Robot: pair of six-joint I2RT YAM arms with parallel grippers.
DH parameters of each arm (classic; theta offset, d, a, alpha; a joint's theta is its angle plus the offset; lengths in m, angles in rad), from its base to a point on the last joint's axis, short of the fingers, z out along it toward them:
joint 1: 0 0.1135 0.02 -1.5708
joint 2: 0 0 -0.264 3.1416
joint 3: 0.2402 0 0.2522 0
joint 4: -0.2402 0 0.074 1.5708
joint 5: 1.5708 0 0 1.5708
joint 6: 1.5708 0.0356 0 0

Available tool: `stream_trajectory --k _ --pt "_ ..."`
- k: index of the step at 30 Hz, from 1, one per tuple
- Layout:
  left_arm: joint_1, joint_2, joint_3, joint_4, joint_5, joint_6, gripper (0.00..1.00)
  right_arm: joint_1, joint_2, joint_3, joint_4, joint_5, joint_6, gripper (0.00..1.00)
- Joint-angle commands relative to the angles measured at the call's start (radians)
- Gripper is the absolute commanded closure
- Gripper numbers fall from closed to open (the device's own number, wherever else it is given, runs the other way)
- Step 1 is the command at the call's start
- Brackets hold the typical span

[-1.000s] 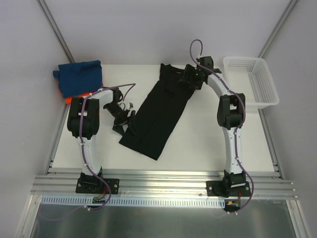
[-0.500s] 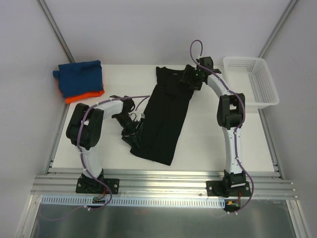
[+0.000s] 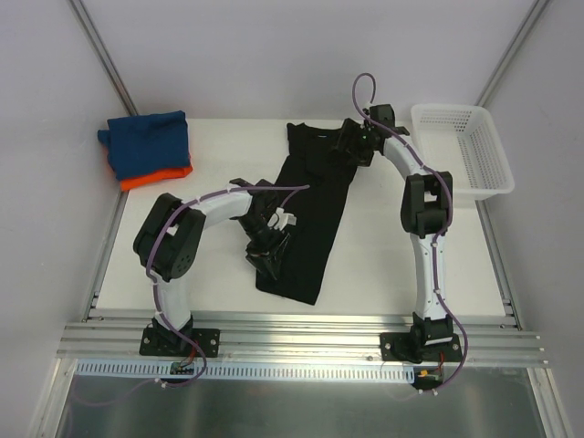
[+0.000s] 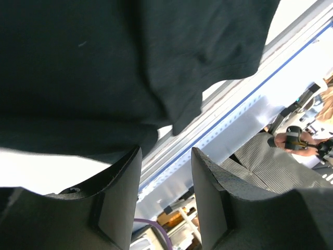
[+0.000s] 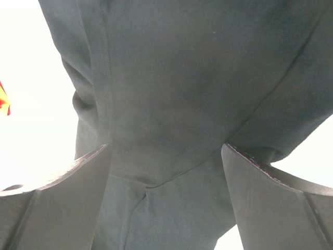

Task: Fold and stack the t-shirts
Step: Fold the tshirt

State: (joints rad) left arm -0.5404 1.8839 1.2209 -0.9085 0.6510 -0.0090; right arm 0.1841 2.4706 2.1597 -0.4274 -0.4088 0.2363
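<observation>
The black t-shirt's strip (image 3: 314,216) lies at a slant, its near end out of line with the collar end, so the robot's left gripper needs to swing the near hem (image 3: 290,293) straight before the fold.
The black t-shirt (image 3: 315,201) lies as a long narrow strip down the middle of the table, collar end far. My left gripper (image 3: 271,255) sits at its near left edge. In the left wrist view the cloth (image 4: 78,62) hangs just past the fingertips, and the left gripper (image 4: 165,151) is open with the table rail, a purple cable and other clutter showing in the gap. My right gripper (image 3: 351,146) hovers over the shirt's far end. It stands wide open (image 5: 165,148), with black cloth (image 5: 182,78) spread beneath the fingers. The blue t-shirt (image 3: 146,141) lies folded on the orange t-shirt (image 3: 157,176) at the far left.
A white mesh basket (image 3: 461,151) stands at the far right corner. Metal rails (image 3: 301,333) run along the near edge by the arm bases. Grey walls close in the table on the left, right and back.
My left gripper swept right and nearer, and its jaws narrowed. The shirt's near end swung right with it, so the strip now lies straighter. The right arm barely moved.
</observation>
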Motion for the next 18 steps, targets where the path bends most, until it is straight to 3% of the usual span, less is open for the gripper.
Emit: stream_trajectory --k 1,9,18 --pt "-0.02 0.009 0.034 -0.02 0.039 -0.017 0.57 -0.014 -0.024 0.043 -0.007 0.001 -0.006 0.09" --pt "-0.023 -0.051 -0.035 -0.017 0.015 -0.011 0.59 -0.002 0.105 0.221 0.039 0.044 -0.011 0.09" --pt "0.049 -0.178 -0.044 -0.072 -0.072 0.032 0.59 0.028 0.134 0.247 0.055 0.053 -0.022 0.09"
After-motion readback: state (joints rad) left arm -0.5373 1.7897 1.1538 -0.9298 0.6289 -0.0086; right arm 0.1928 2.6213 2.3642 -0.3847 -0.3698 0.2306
